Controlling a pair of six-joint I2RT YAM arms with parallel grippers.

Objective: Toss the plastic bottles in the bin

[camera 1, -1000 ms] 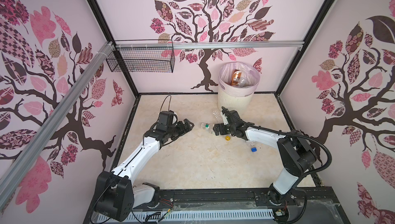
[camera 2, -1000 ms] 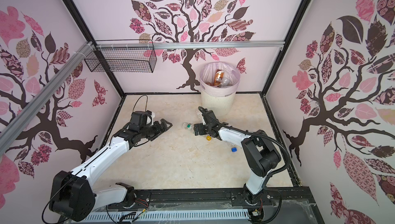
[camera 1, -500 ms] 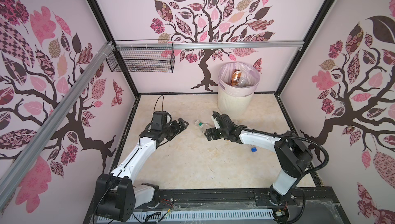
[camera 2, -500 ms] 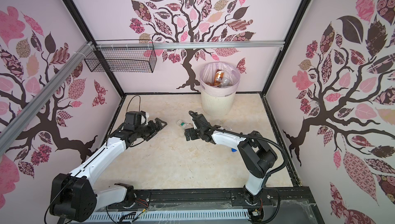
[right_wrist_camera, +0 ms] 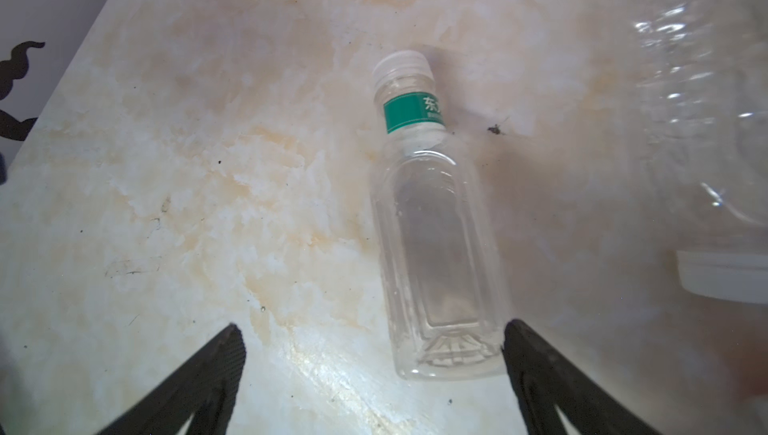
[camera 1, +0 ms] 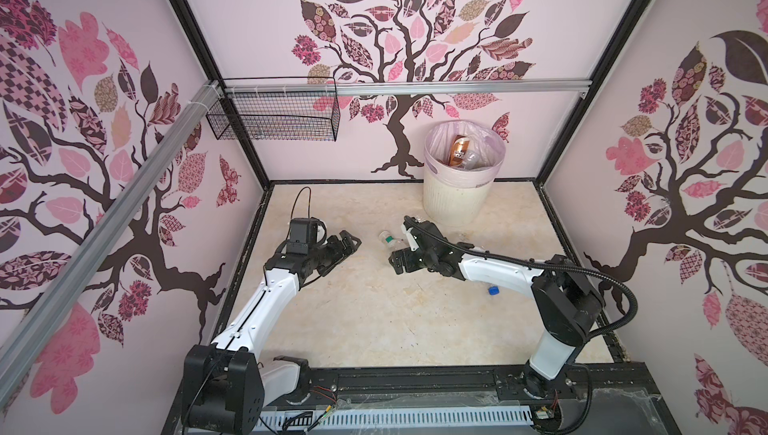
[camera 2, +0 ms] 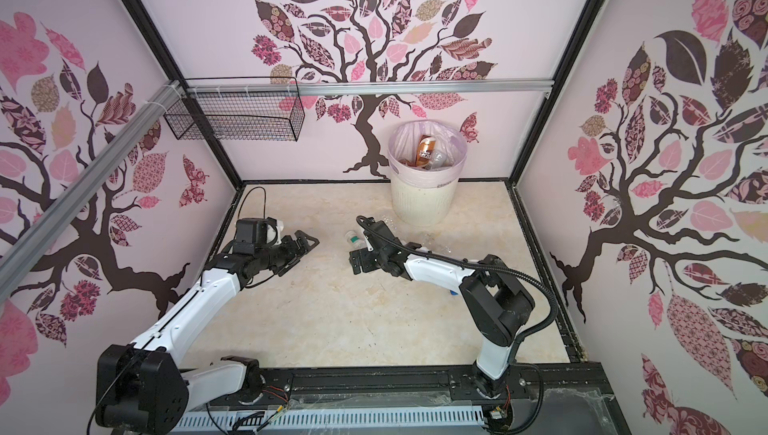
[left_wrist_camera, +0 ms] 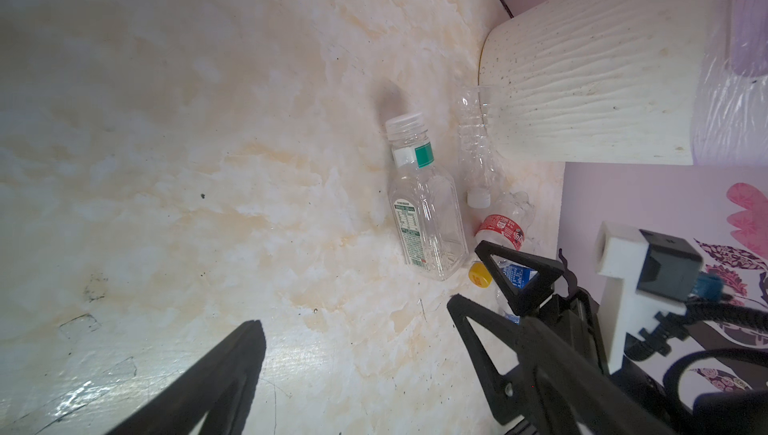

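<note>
My right gripper has one finger by the clear bottle's base (right_wrist_camera: 449,355), so I should move back, pick up the bottle (right_wrist_camera: 436,267) with my left gripper and pass it over.
A clear plastic bottle (camera 1: 388,239) (camera 2: 354,239) with a green neck band and white cap lies on the marble floor. In the right wrist view its base (right_wrist_camera: 432,225) sits between the wide-apart fingers of my right gripper (right_wrist_camera: 372,329) (camera 1: 398,260), close to one finger and untouched. My left gripper (camera 1: 347,242) (left_wrist_camera: 353,316) hangs open and empty to the bottle's left. The cream ribbed bin (camera 1: 455,200) (camera 2: 424,200) stands at the back wall and holds a brown-labelled bottle (camera 1: 459,150). Beside it lie a ribbed clear bottle (left_wrist_camera: 476,154) and a red-labelled one (left_wrist_camera: 500,229).
A yellow cap (left_wrist_camera: 480,274) and a blue-labelled bottle (left_wrist_camera: 517,277) lie by the right gripper's finger. A blue cap (camera 1: 493,290) sits under the right forearm. A black wire basket (camera 1: 274,119) hangs on the rail at the back left. Walls close in three sides.
Both grippers have shifted left. The right one moved across well above the floor until its fingers frame the green-banded bottle's base in the right wrist view. That bottle moved slightly left. The left arm drew back.
</note>
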